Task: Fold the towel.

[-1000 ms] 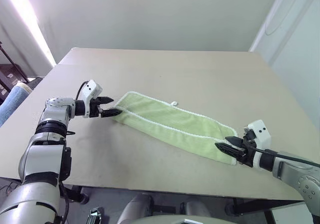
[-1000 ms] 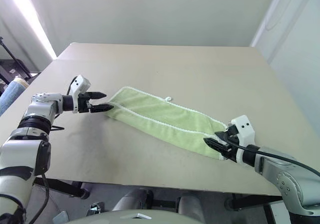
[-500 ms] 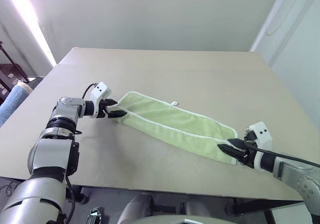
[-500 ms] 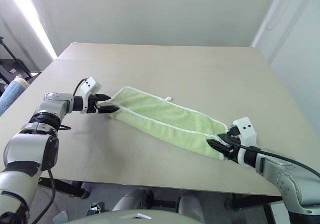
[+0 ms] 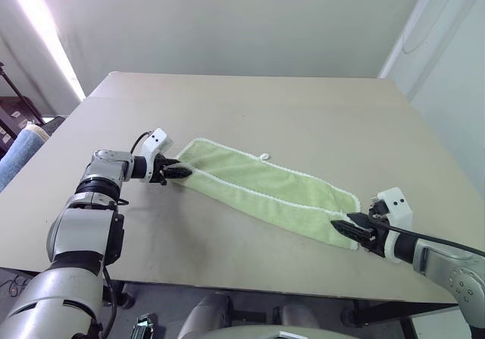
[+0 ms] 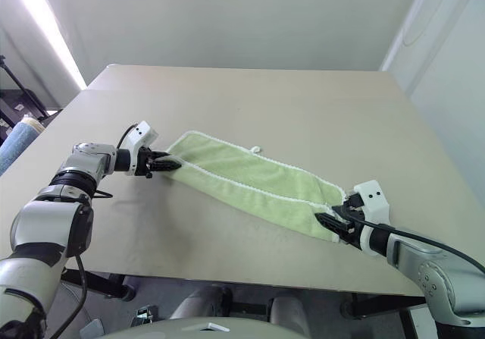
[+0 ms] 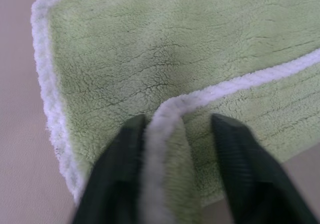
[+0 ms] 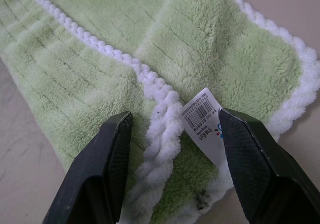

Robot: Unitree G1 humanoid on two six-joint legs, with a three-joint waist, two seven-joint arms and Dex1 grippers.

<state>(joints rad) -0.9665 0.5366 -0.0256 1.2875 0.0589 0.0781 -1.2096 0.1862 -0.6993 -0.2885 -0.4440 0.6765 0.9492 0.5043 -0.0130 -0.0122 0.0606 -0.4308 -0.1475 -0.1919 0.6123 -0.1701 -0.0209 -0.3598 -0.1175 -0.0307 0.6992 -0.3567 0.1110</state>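
I see the flap's white edging (image 5: pixel 261 195) end before the towel's far edge, so I expect the near flap (image 5: pixel 273 211) to fold farther over and cover the towel when I carry it.
The light green towel (image 5: pixel 265 191) lies on the table (image 5: pixel 303 104) as a long strip folded lengthwise, running from the near right to the far left, its white loop (image 5: pixel 264 156) on the far edge. My left gripper (image 5: pixel 182 171) is at the strip's left end. In the left wrist view its fingers (image 7: pixel 122 159) are closing on a raised ridge of white-edged cloth (image 7: pixel 165 129). My right gripper (image 5: pixel 342 224) is at the strip's right end, open. Its fingers (image 8: pixel 107 149) straddle the white edging and a small barcode label (image 8: pixel 202 119).
A rolled blue-and-beige fabric (image 5: pixel 21 153) stands off the table's left side. The table's front edge (image 5: pixel 227 274) runs just below both arms. Bare tabletop stretches behind the towel to the far wall.
My left gripper has slid right onto the towel's left end and its fingers are closing on the edge. The right gripper has stayed at the other end.
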